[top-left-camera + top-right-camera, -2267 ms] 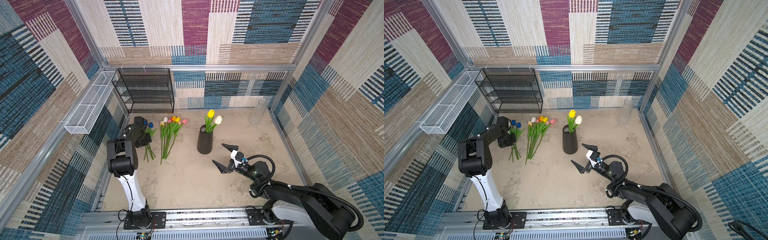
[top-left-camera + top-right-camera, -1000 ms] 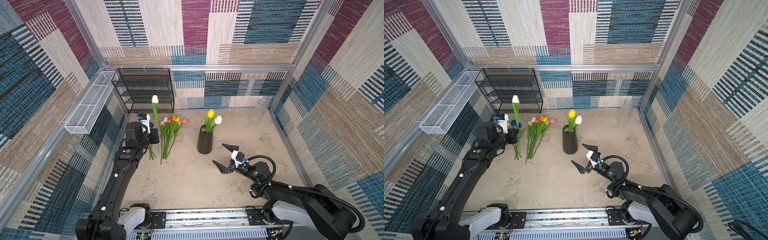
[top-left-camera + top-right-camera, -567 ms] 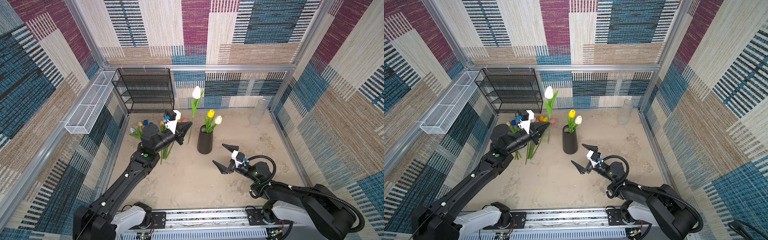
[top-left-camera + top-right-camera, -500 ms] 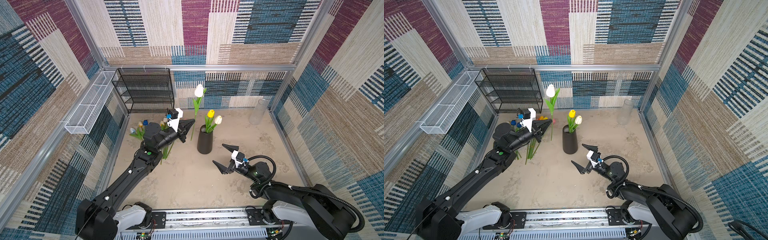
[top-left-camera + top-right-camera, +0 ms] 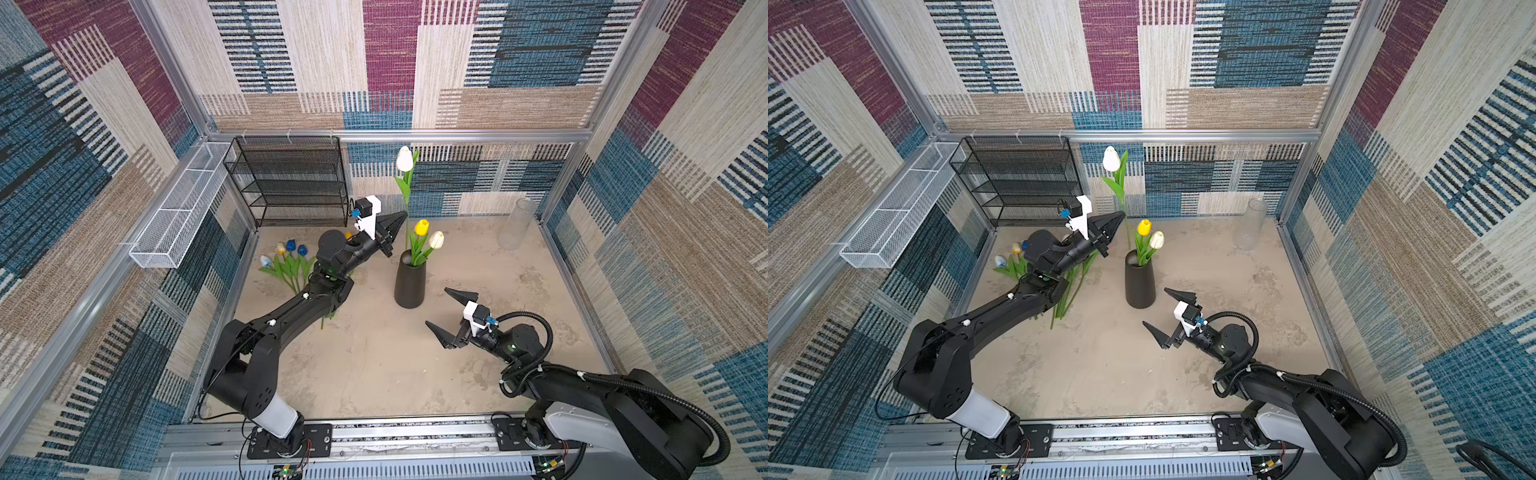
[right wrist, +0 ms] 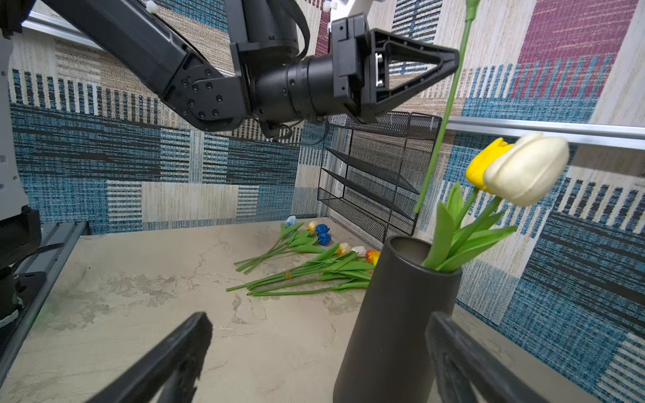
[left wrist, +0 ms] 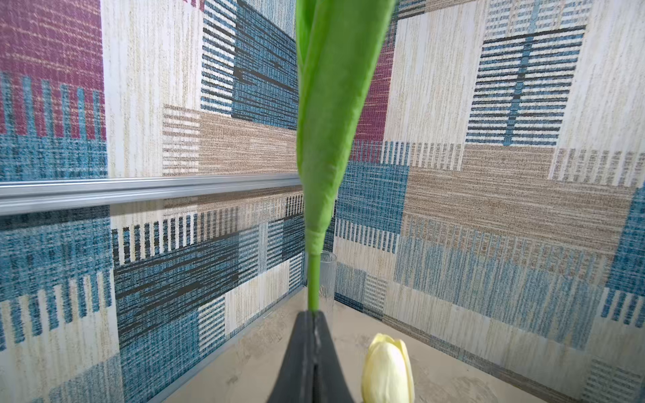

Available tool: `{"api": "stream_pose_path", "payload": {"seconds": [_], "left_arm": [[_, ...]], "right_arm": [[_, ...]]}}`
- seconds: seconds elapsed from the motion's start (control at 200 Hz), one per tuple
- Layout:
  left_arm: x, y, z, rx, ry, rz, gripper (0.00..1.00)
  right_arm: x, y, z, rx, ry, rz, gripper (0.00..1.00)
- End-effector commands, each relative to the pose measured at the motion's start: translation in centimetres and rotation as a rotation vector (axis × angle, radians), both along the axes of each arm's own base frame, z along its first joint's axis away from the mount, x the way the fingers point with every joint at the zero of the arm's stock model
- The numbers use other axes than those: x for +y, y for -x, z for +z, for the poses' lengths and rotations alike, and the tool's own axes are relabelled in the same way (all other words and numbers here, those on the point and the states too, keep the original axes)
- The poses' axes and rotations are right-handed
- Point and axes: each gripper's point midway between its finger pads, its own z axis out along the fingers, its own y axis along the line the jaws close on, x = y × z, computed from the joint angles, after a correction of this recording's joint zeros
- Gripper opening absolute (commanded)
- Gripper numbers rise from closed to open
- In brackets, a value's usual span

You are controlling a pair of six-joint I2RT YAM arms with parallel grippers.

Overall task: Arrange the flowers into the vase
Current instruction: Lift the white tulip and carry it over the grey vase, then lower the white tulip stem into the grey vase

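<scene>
I should keep moving the held tulip's stem down with my left gripper until the gripper's fingers get close to the vase's rim, because the stem is pointing down at the free side of the vase opening.
The black vase stands mid-table and holds a yellow tulip and a white one. My left gripper is shut on the stem of a third, white tulip, held upright. Its stem end hangs just above and beside the vase mouth. More flowers lie on the table at the left, partly hidden under the left arm. My right gripper is open and empty, low beside the vase.
A black wire shelf stands against the back wall at the left. A white wire basket hangs on the left wall. A clear glass vase stands in the back right corner. Walls enclose the table on three sides.
My left arm lifted the white tulip from the pile and swung it right, up to the black vase. The right arm has not moved.
</scene>
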Motion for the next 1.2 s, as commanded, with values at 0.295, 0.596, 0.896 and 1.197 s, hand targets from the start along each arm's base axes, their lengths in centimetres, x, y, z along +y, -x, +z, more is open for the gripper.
{"api": "stream_pose_path", "payload": {"seconds": [0.295,0.596,0.896,1.197], "left_arm": [[-0.5,-1.9,-4.8,0.069,0.008,0.019,0.0],[-0.4,-1.7,-7.3,0.115,-0.012,0.02,0.0],[-0.2,-1.3,-9.4,0.157,-0.049,0.021,0.0],[0.1,-0.6,-11.4,0.189,-0.209,0.051,0.14]], "right_arm": [[-0.1,0.4,1.0,-0.04,-0.019,0.004,1.0],[-0.1,0.4,1.0,-0.039,-0.017,0.006,1.0],[-0.1,0.3,0.9,-0.037,-0.014,0.004,1.0],[0.0,0.3,0.9,-0.035,-0.012,0.005,1.0]]}}
